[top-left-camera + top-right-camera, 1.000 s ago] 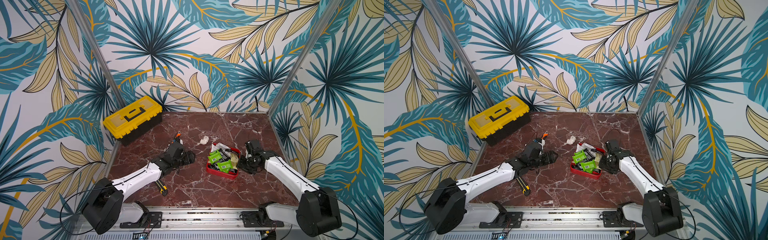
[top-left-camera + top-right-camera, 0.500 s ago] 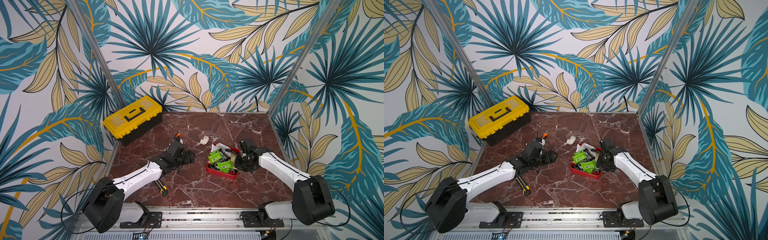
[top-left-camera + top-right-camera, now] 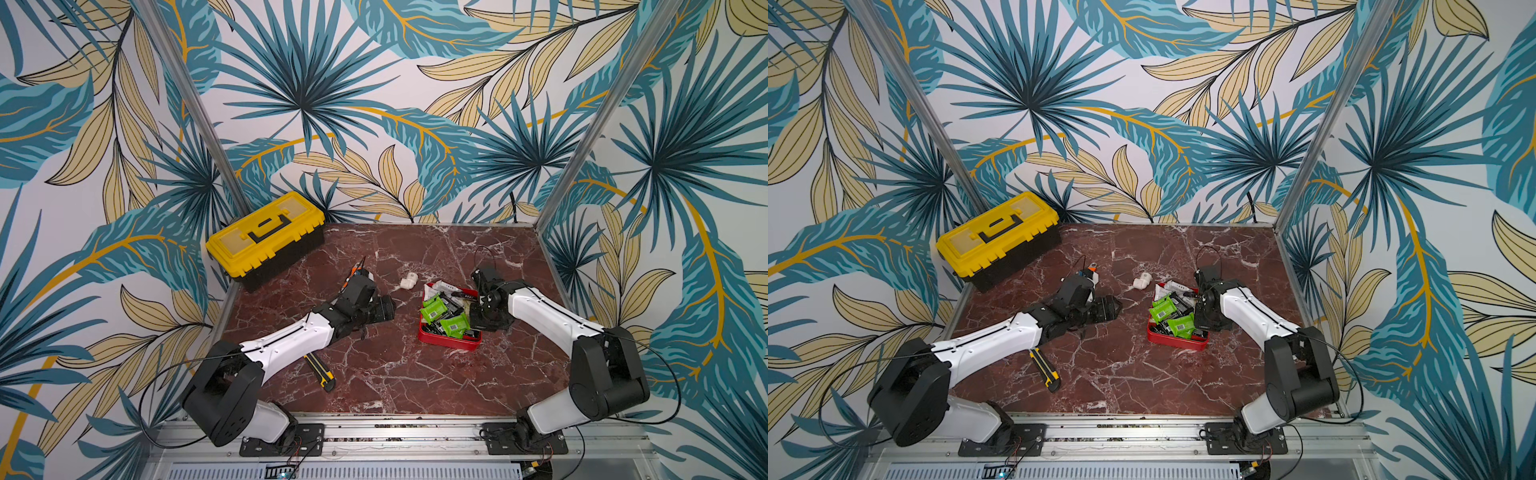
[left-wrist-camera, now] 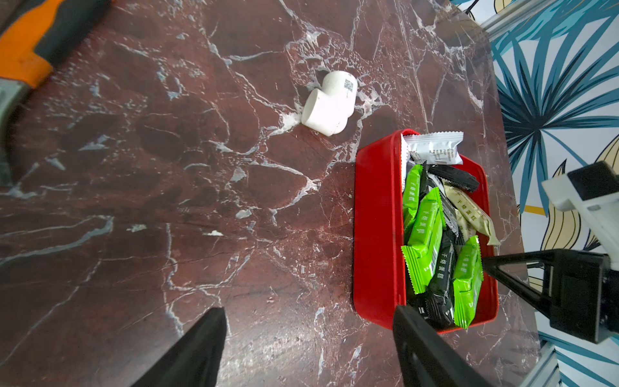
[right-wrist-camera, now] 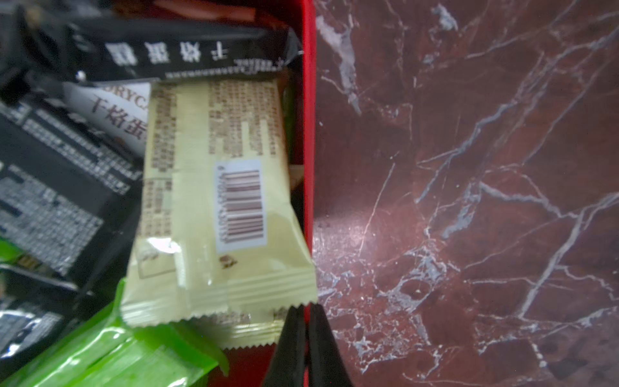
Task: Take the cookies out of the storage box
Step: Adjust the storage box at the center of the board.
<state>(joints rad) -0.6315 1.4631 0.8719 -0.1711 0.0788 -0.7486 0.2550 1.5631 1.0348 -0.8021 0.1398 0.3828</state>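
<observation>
The fingers of the robot's right gripper are pinching the storage box's red side, so next the right gripper opens, moves away and picks up the green cookie near the front of the box.
The red storage box sits right of the table's middle, piled with green, black, cream and white cookies. My right gripper is at the box's right side, jaws shut on the thin red wall, which shows between them. A cream cookie packet lies just inside that wall, touching the fingertips. My left gripper stands open and empty above the table left of the box, a little apart from it.
A yellow-lidded toolbox stands at the back left. A white pipe elbow lies behind the box. An orange-handled tool lies by the left wrist, and a yellow-black utility knife beside the left forearm.
My right gripper has moved in from the right to the box's wall and gone from partly open to shut. The left arm has moved a little to the right.
</observation>
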